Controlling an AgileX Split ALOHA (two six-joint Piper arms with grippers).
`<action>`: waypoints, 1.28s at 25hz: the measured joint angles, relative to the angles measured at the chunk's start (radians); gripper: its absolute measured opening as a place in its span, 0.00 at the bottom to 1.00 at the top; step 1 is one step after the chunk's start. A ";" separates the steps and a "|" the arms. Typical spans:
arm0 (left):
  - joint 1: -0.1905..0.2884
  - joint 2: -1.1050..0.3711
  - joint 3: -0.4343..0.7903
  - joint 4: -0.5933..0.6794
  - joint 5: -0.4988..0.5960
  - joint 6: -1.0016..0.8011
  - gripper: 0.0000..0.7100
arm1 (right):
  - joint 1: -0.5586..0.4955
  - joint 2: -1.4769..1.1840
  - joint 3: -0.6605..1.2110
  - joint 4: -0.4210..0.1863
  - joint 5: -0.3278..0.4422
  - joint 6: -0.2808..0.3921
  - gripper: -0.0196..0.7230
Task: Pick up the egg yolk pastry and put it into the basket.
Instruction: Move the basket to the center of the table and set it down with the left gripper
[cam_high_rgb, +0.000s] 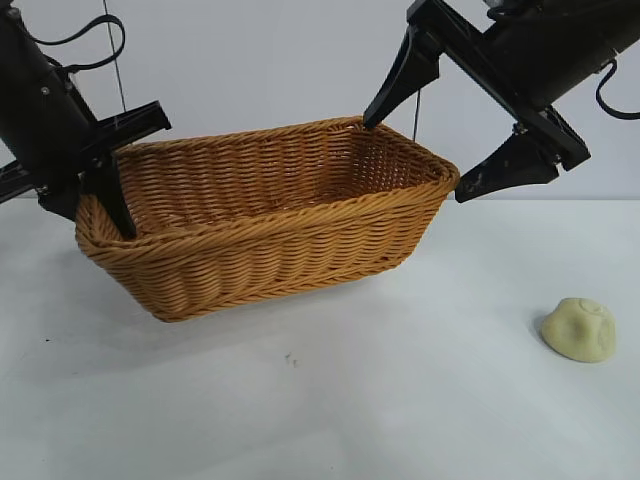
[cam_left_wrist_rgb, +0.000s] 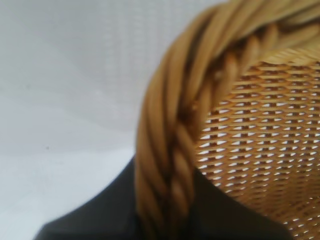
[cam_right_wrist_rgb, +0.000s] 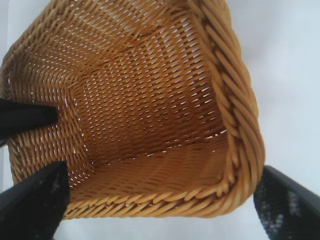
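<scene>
My left gripper is holding the basket at a slant, its end high (cam_high_rgb: 432, 166) between my right gripper's open fingers, so next my left gripper levels the basket and sets it down (cam_high_rgb: 290, 365) before opening.
The egg yolk pastry (cam_high_rgb: 579, 329), a small pale yellow dome, lies on the white table at the front right, apart from the basket. The golden-brown wicker basket (cam_high_rgb: 280, 250) stands in the middle and is empty. My left gripper (cam_high_rgb: 100, 215) is shut on the basket's left braided rim (cam_left_wrist_rgb: 165, 125), one finger inside and one outside. My right gripper (cam_high_rgb: 418, 155) is open wide above the basket's right end, well above and left of the pastry. In the right wrist view its jaws straddle the basket's near rim (cam_right_wrist_rgb: 240, 125), and the pastry is out of view.
The white table (cam_high_rgb: 400, 400) stretches in front of and to the right of the basket. A pale wall stands behind. The left gripper's finger (cam_right_wrist_rgb: 25, 120) shows inside the far end of the basket in the right wrist view.
</scene>
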 joint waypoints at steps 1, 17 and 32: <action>0.001 0.022 -0.032 -0.001 0.022 0.030 0.15 | 0.000 0.000 0.000 -0.008 0.005 0.001 0.96; 0.060 0.073 -0.101 -0.009 -0.037 0.124 0.15 | -0.003 0.000 0.000 0.018 0.018 0.007 0.96; 0.060 0.079 -0.101 -0.016 -0.001 0.190 0.15 | -0.003 0.000 0.000 0.021 0.017 0.005 0.96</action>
